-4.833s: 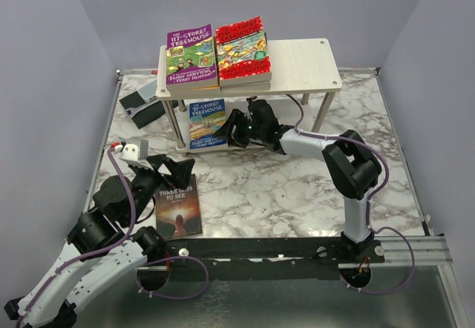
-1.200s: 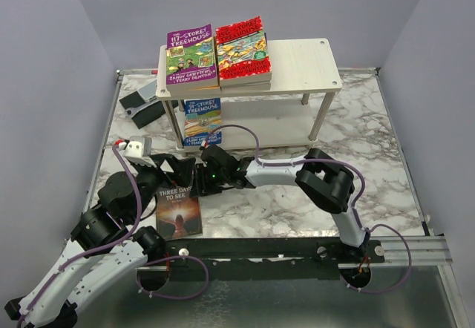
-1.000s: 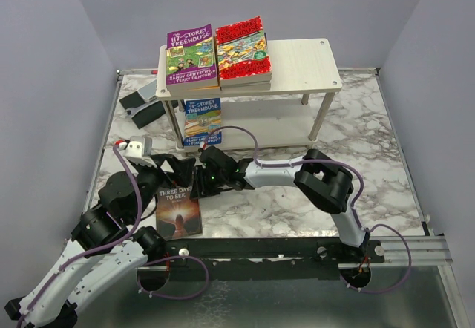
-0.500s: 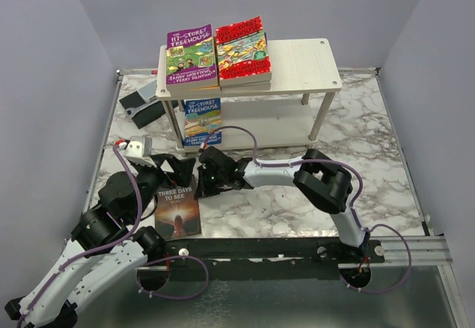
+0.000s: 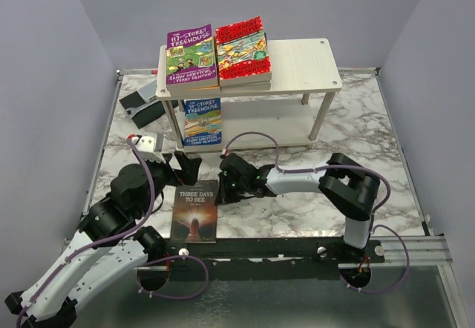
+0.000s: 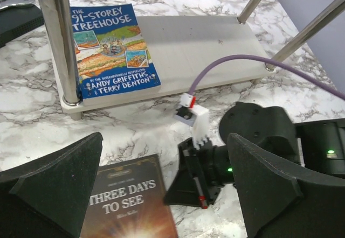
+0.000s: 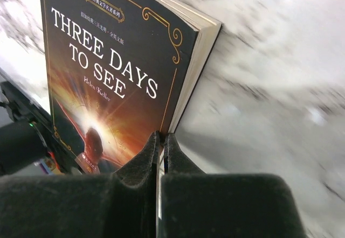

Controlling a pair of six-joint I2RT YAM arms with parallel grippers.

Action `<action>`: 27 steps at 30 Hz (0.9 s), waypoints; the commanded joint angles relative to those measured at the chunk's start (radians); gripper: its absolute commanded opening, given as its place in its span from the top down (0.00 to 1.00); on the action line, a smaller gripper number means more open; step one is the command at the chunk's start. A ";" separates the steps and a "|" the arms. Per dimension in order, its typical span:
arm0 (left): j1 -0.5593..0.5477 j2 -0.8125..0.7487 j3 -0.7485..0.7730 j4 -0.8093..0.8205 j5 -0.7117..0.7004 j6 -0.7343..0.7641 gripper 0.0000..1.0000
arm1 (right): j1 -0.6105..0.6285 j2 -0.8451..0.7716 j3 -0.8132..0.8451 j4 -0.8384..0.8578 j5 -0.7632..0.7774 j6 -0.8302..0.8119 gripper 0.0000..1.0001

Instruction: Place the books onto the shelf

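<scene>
The dark book (image 5: 195, 211) is too close to my left gripper for both grippers to lift it, so my right gripper should drag it across the marble before it takes hold of its side (image 5: 216, 222) again.
A dark "Three Days to See" book (image 5: 194, 215) (image 6: 129, 205) (image 7: 108, 76) lies on the marble near the front edge. My right gripper (image 5: 220, 194) (image 6: 186, 189) (image 7: 160, 135) is shut on that book's right edge, its fingers pinching the cover and pages. My left gripper (image 5: 179, 167) (image 6: 164, 138) hovers open well above the book's top end, holding nothing. The shelf (image 5: 304, 61) (image 6: 205, 44) stands at the back. A purple book (image 5: 191, 56) and a red book (image 5: 242, 48) lie on its top board. A blue book (image 5: 202, 121) (image 6: 110, 47) lies on its lower board.
A flat grey-black device (image 5: 141, 102) (image 6: 19, 20) sits on the marble left of the shelf. A silver shelf leg (image 6: 62, 39) stands beside the blue book. The right arm's purple cable (image 6: 232, 65) loops over the lower board. A black rail (image 5: 297, 250) runs along the near edge.
The right gripper shut on the dark book's edge and drew back rightward; the book slid right and squared up. The left gripper shifted right and a little farther from the base, staying open.
</scene>
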 commanded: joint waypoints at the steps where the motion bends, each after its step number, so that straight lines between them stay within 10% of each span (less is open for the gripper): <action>1: 0.005 0.066 0.006 0.013 0.071 0.002 0.01 | -0.046 -0.096 -0.177 -0.155 0.111 -0.016 0.99; 24: 0.006 0.368 -0.198 0.218 0.457 -0.288 0.01 | -0.351 -0.694 -0.507 -0.347 0.109 -0.101 0.99; 27: 0.006 0.400 -0.255 0.284 0.493 -0.323 0.01 | -0.351 -0.755 -0.501 -0.367 0.089 -0.096 0.86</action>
